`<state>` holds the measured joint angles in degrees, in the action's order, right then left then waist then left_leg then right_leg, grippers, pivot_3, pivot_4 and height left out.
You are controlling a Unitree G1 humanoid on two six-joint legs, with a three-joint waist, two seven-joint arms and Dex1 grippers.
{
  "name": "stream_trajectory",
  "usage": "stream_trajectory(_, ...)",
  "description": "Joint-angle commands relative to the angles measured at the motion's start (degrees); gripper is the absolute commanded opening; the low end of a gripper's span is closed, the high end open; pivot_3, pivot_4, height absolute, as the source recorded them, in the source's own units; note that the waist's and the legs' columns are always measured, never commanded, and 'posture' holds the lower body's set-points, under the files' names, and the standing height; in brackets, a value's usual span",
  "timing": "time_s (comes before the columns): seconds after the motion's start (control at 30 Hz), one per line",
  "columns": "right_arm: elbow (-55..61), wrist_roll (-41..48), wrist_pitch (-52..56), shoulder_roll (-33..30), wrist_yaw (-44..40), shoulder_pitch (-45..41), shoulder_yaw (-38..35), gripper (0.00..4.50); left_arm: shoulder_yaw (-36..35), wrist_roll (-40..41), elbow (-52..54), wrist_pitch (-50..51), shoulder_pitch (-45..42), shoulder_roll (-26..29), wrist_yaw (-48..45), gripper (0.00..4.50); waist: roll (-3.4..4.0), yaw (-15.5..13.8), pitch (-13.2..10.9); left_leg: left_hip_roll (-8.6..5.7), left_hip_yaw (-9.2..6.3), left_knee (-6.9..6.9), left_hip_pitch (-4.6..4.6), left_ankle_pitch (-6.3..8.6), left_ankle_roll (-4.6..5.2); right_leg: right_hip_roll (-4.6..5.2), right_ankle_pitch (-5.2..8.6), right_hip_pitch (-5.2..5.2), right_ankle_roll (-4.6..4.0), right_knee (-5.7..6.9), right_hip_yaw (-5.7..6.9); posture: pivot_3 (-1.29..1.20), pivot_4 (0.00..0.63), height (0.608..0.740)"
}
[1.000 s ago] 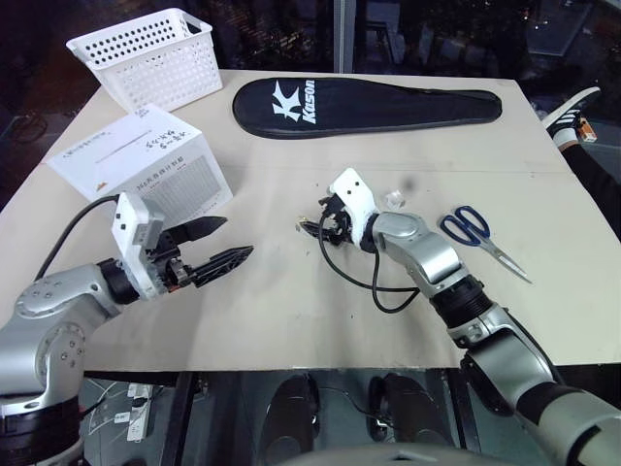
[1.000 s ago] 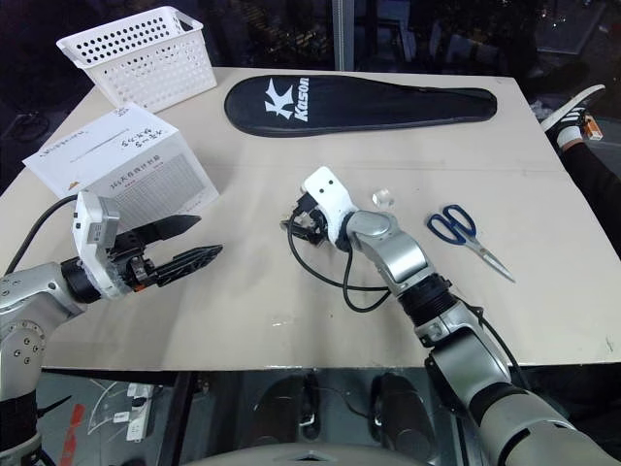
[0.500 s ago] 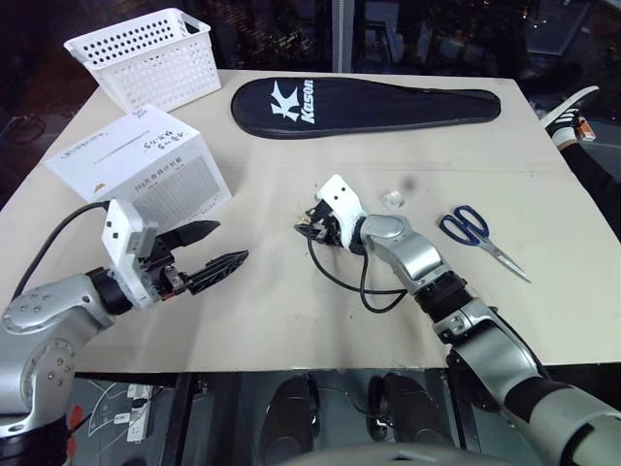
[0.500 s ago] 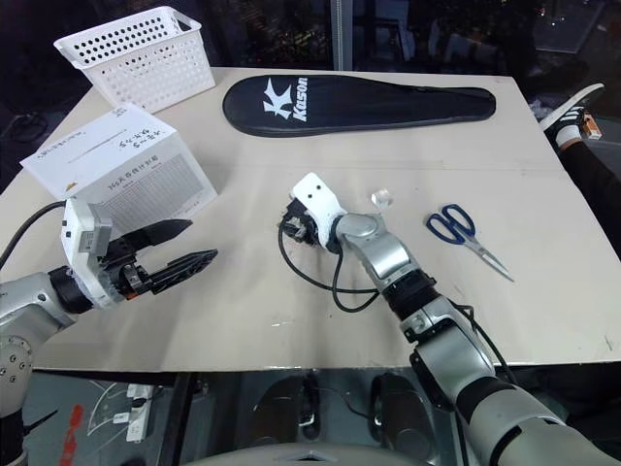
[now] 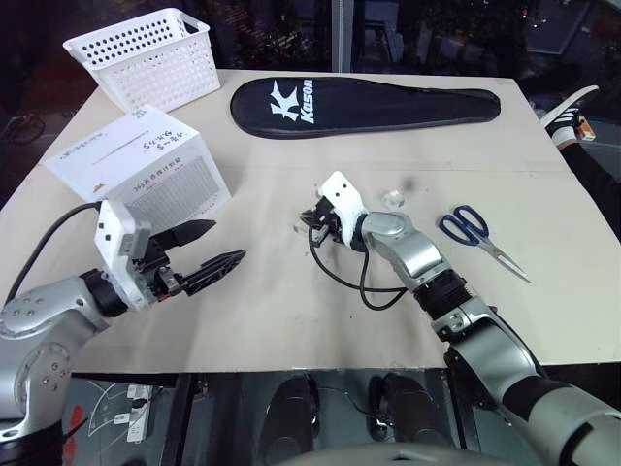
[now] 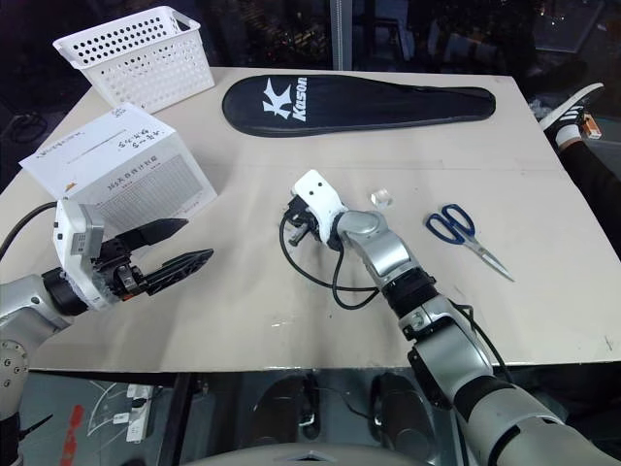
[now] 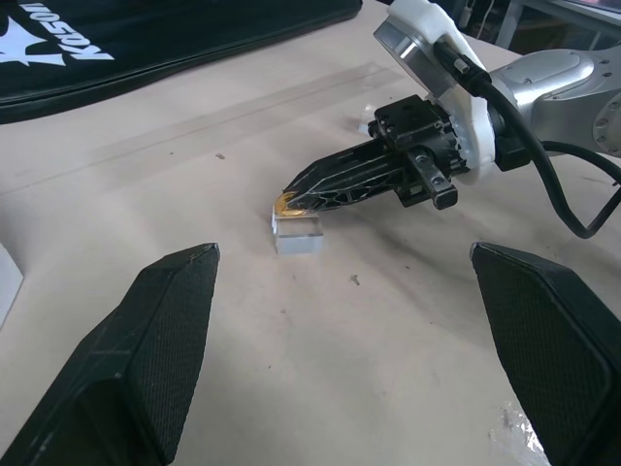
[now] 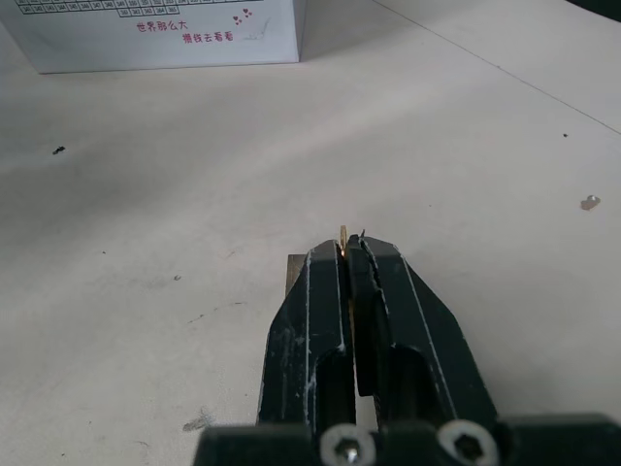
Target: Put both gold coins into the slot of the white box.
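The white box's slot [image 5: 128, 152] is next to my left gripper and far from the gold coin [image 7: 285, 204] in my right gripper, so my left gripper should take the coin first.
My right gripper [image 5: 304, 224] is shut on a gold coin [image 7: 284, 203], whose thin edge shows between the fingertips [image 8: 343, 236]. The coin sits just above a small clear block [image 7: 297, 231] on the table, near the middle. A second small pale piece, another clear block [image 5: 393, 199], lies a little to the right of my right wrist. The white box [image 5: 136, 165] stands at the left rear, its slot [image 5: 116, 146] a thin line across the top face. My left gripper [image 5: 228, 241] hovers open in front of the box, pointing toward the right gripper.
A white perforated basket [image 5: 146, 53] stands at the back left and a black racket cover [image 5: 369, 102] lies along the back. Blue-handled scissors [image 5: 480, 238] rest to the right. A black cable [image 5: 364, 282] loops under my right wrist. A person's shoe [image 5: 572, 116] shows past the right edge.
My right gripper's fingers have closed onto the gold coin. Neither arm has shifted noticeably, and the left gripper stays open.
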<state>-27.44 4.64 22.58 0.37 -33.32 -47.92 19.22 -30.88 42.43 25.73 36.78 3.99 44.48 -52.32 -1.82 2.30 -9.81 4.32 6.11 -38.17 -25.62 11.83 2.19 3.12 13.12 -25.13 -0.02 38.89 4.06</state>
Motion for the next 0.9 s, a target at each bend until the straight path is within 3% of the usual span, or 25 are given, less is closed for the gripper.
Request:
stream_trajectory(0.03, 4.3, 0.9, 0.8, 0.0, -0.8, -0.6, -2.0, 0.05, -0.2, 1.3, 0.0, -1.0, -0.4, 0.4, -0.5, 4.23, 0.01, 0.0, 0.0, 0.0, 0.0, 0.0, 0.0, 0.0, 0.0, 0.01, 0.0, 0.0, 0.0, 0.0, 0.0, 0.0, 0.15, 0.74)
stream_trajectory(0.2, 9.2, 4.2, 4.6, -0.6, -2.5, 0.2, -4.6, 0.05, 1.0, 2.9, -1.3, -0.2, -1.8, 0.4, -1.2, 4.23, 0.04, -0.2, 0.0, 0.0, 0.0, 0.03, -0.01, 0.01, 0.02, 0.0, 0.0, -0.01, 0.0, -0.01, 0.01, 0.0, 0.15, 0.74)
stream_trajectory(0.4, 23.5, 15.4, 15.7, -3.8, -9.9, 3.1, -8.8, 0.05, 3.5, 7.3, -3.8, 3.2, -7.2, 1.5, -2.4, 4.23, 0.07, -0.3, 0.0, -0.01, -0.04, 0.02, -0.05, 0.04, 0.06, 0.01, 0.0, -0.01, 0.0, -0.04, 0.06, 0.0, 0.15, 0.74)
stream_trajectory(0.47, 32.5, 21.9, 21.3, -7.7, -14.2, 5.0, -10.4, 0.0, 6.4, 10.1, -4.5, 6.4, -13.0, 1.6, -1.8, 3.44, 0.07, -0.7, 0.0, -0.02, -0.08, 0.03, -0.08, 0.03, 0.07, 0.01, 0.0, 0.0, 0.01, -0.05, 0.12, 0.0, 0.15, 0.74)
stream_trajectory(0.63, 43.4, 30.7, 28.5, -14.0, -15.8, 6.0, -14.4, 0.0, 12.7, 14.9, -7.5, 12.0, -24.9, 0.8, -2.4, 3.44, 0.09, -1.5, -0.1, -0.07, -0.09, 0.01, -0.07, 0.04, 0.09, -0.02, 0.0, 0.03, 0.04, -0.05, 0.14, 0.0, 0.15, 0.74)
stream_trajectory(0.77, 47.6, 35.3, 31.8, -15.8, -13.9, 5.9, -16.3, 0.0, 16.7, 15.2, -9.3, 12.9, -29.9, 0.1, -4.6, 2.08, 0.11, -1.2, -0.1, -0.1, -0.05, 0.02, -0.03, 0.04, 0.1, -0.14, 0.04, 0.03, 0.09, -0.06, 0.07, 0.0, 0.15, 0.74)
stream_trajectory(0.9, 50.2, 38.4, 33.7, -16.5, -11.9, 6.2, -17.6, 0.0, 19.3, 14.4, -10.7, 12.5, -32.3, 0.1, -7.3, 2.08, 0.12, -1.3, -0.1, -0.09, -0.04, 0.06, -0.04, 0.04, 0.09, -0.23, 0.04, -0.02, 0.06, -0.06, 0.05, 0.0, 0.15, 0.74)
